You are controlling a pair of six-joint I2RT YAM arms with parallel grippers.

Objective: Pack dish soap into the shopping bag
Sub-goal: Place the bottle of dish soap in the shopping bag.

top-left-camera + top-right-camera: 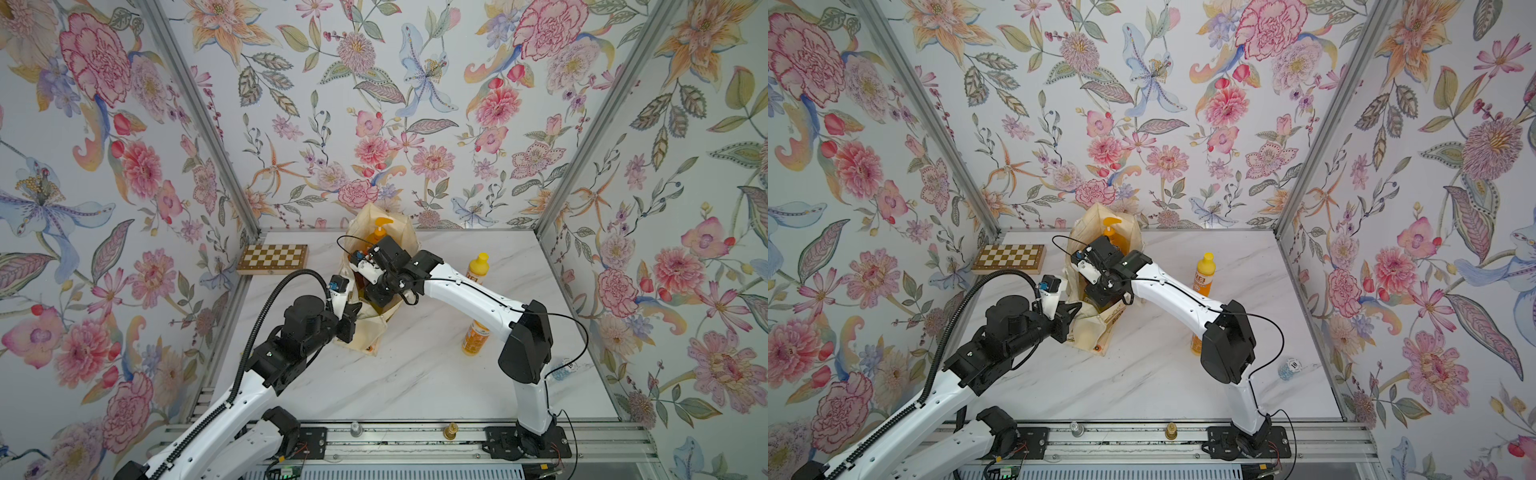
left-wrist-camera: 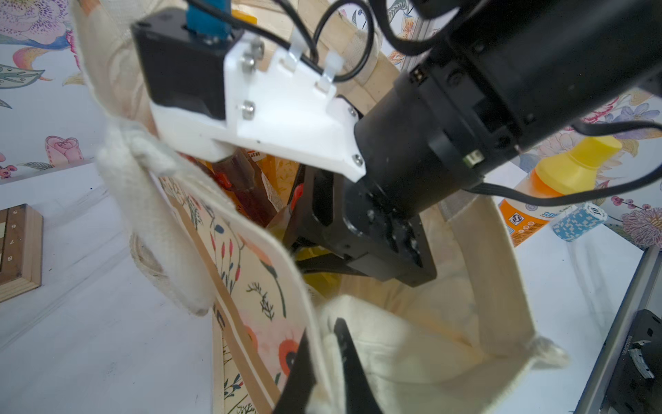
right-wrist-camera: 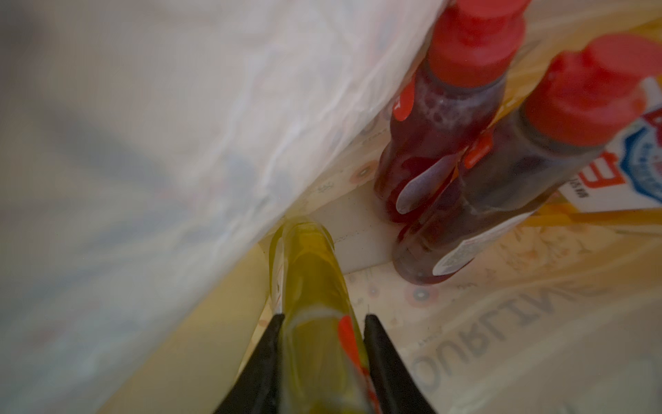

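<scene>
The olive-green bottle's base points down, clear of the dark-red bottles, so my right gripper should keep going down and let go on the bag's bottom.
The cream shopping bag stands open at the back middle of the table. My left gripper is shut on the bag's near rim, one finger inside and one outside. My right gripper is down inside the bag, shut on the olive-green dish soap bottle. Two dark-red, red-capped bottles stand beside it on the bag's floor. The orange pump bottle sticks up at the bag's far side. Two orange yellow-capped bottles stand on the table to the right.
A wooden chessboard lies at the back left of the marble table. A blue-and-white stack of poker chips sits near the right wall. Floral walls close in three sides. A metal rail runs along the front.
</scene>
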